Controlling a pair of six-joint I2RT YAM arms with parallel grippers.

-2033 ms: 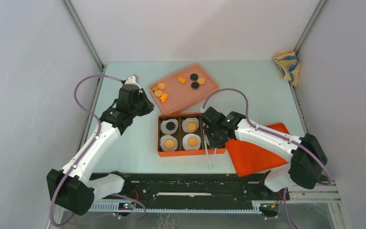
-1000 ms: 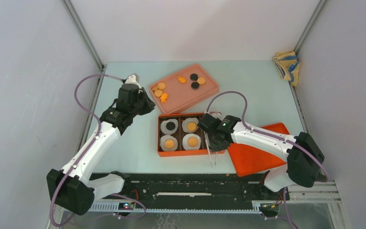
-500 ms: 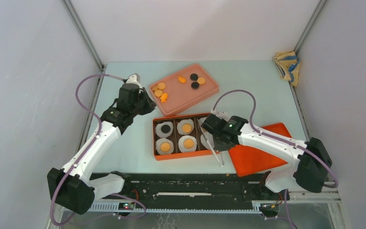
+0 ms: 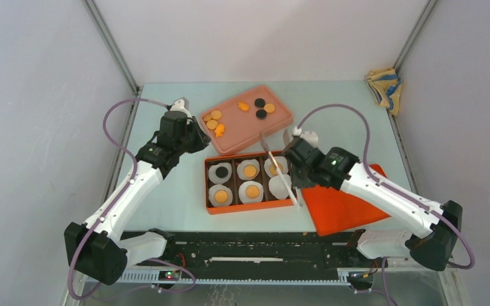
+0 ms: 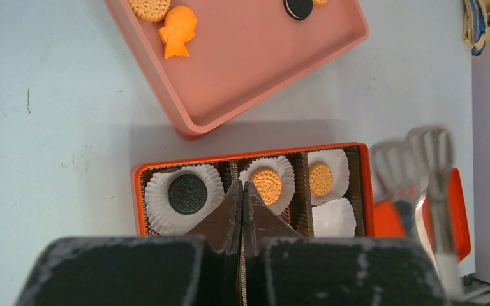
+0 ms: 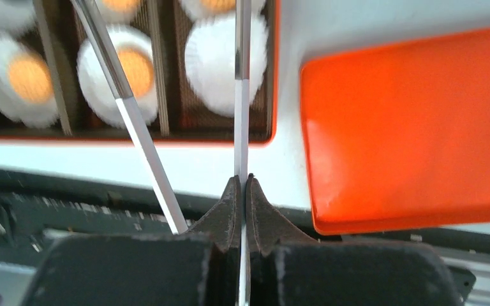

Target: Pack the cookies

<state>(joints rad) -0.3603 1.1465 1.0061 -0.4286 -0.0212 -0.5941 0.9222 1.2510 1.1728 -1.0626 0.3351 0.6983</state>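
Observation:
My right gripper should keep going to the surface behind the orange lid and let go of the tongs there, because that spot is clear and one tongs arm is spread outside its fingers.
Loose cookies lie on a pink tray: several orange ones at its left, two black ones at the far end. An orange box holds six white paper cups. One cup holds a black cookie, several hold an orange cookie, and the near right cup is empty. My right gripper is shut on one arm of metal tongs above the box's right end; the other arm splays left. My left gripper is shut and empty, left of the tray; in its wrist view it hangs over the box.
An orange lid lies flat right of the box, also in the right wrist view. A crumpled cloth sits at the back right corner. The black rail runs along the near edge. Walls close both sides.
The box has slid a little left. My right arm has lifted and swung right and back, turning the tongs so their tips point to the far side. The left arm has stayed put.

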